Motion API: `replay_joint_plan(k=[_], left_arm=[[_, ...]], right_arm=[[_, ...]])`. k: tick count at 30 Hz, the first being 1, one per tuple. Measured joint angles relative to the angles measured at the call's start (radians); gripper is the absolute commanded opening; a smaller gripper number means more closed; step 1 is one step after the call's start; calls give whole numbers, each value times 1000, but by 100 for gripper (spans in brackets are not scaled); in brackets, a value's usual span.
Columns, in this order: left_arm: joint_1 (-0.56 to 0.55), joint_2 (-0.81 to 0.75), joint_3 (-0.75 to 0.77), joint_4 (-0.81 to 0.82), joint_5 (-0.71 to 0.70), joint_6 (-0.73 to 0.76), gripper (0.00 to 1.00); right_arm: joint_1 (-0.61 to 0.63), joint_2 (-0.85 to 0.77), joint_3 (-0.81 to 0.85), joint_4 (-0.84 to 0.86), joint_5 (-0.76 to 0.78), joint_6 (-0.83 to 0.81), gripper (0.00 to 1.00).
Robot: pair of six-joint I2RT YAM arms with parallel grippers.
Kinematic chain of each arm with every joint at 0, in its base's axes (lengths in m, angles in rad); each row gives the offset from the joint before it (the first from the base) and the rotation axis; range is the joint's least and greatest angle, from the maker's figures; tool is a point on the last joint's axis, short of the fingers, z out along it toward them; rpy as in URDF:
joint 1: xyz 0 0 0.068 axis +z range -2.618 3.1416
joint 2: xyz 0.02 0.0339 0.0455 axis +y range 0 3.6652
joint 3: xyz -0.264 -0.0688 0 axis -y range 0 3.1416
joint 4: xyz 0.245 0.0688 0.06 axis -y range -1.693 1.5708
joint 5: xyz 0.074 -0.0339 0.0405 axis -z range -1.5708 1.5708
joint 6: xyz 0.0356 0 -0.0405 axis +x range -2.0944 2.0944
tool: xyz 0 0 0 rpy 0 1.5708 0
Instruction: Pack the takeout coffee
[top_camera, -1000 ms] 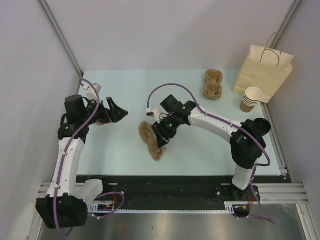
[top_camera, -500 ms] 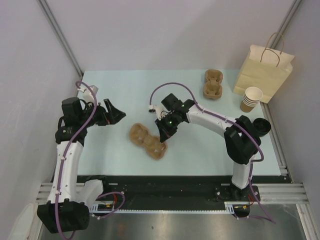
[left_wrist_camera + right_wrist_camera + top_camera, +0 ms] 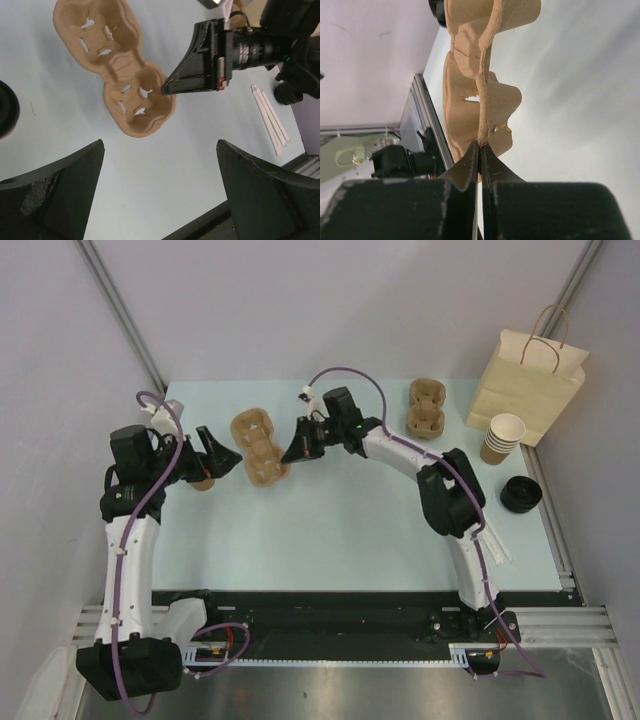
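Note:
The brown carrier's pockets [image 3: 264, 466] point up above open table [image 3: 233, 478] next to the dark-topped cup. My right gripper should lower the carrier next until it rests, and then let go.
A stack of brown kraft cups [image 3: 503, 437], white inside, stands at the right by the tan bag [image 3: 528, 383]. Another brown cup [image 3: 203, 483] with a dark top [image 3: 5, 114] sits on the table, partly hidden under my left gripper [image 3: 225, 455]. That gripper is open with only bare table between its fingers [image 3: 160, 145]. My right gripper [image 3: 287, 453] reaches to the back left and is shut on the rim of a brown pulp cup carrier [image 3: 258, 446]. The carrier [image 3: 115, 65] is held roughly flat at the right gripper's tips [image 3: 480, 146], hollows up, close to the left gripper.
A second pulp carrier [image 3: 427, 407] lies at the back near the bag. Black lids [image 3: 520, 494] are stacked at the right edge. White wrapped straws [image 3: 497, 540] lie beside the right arm's base. Grey walls close in on both sides.
The right gripper closed on the carrier and swung it from the front middle to the back left, toward the left gripper. The left arm shifted slightly left.

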Motion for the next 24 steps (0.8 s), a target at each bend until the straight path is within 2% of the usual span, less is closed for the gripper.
replay_joint_plan(k=[5,19,20,21,22,24], left_arm=[[35,7,39,-36,-24,31,100],[63,-16,42,-96,-50,58,99],[64,-21,42,-101,-51,60,99],[65,-26,42,-108,-53,61,100],[66,-31,42,-115,-54,62,99],[69,-39,42,-123,-54,63,100]], right_arm=[[40,158,126,103,29,113,0],[54,387,273,255,122,279,2],[58,401,278,256,125,283,9],[61,411,281,256,130,287,21],[64,420,284,255,134,290,40],[66,427,285,253,142,296,55]])
